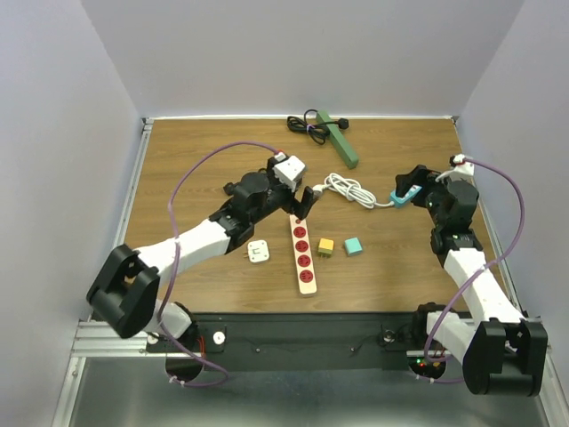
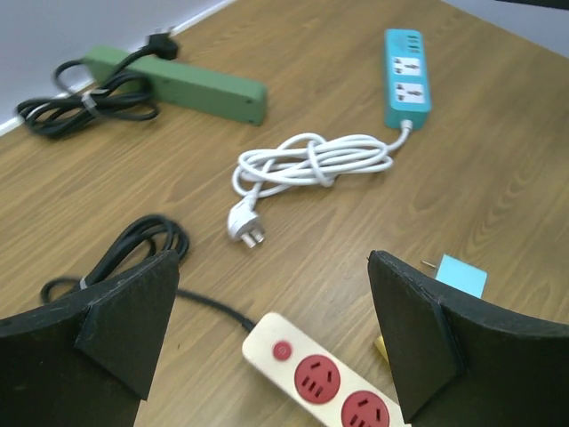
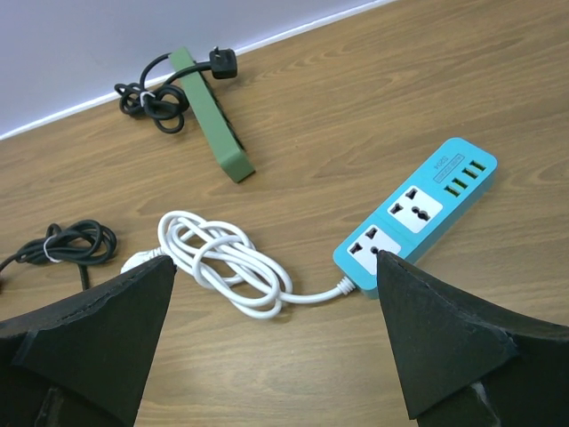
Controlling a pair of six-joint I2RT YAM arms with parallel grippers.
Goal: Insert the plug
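The yellow block [image 1: 326, 245] is clear of the cream strip and the teal block. My left gripper should stay open and keep moving there until its fingers are around the yellow block's sides.
A cream power strip [image 1: 303, 253] with red sockets lies at the table's middle; its switch end [image 2: 284, 350] sits just below my open left gripper [image 2: 271, 267], which hovers over it [image 1: 307, 200]. The white cord's plug [image 2: 246, 227] lies loose on the wood ahead of that gripper, prongs showing. The coiled white cord [image 3: 227, 253] runs to a blue power strip [image 3: 418, 213]. My right gripper [image 3: 276, 262] is open above the cord and the blue strip's near end [image 1: 407, 194]. Nothing is held by either one.
A white square adapter [image 1: 258, 252], a yellow block [image 1: 326, 246] and a teal block [image 1: 354, 246] lie beside the cream strip. A green power strip [image 1: 339, 138] with bundled black cord sits at the back. The cream strip's black cord [image 2: 133, 245] is coiled to the left.
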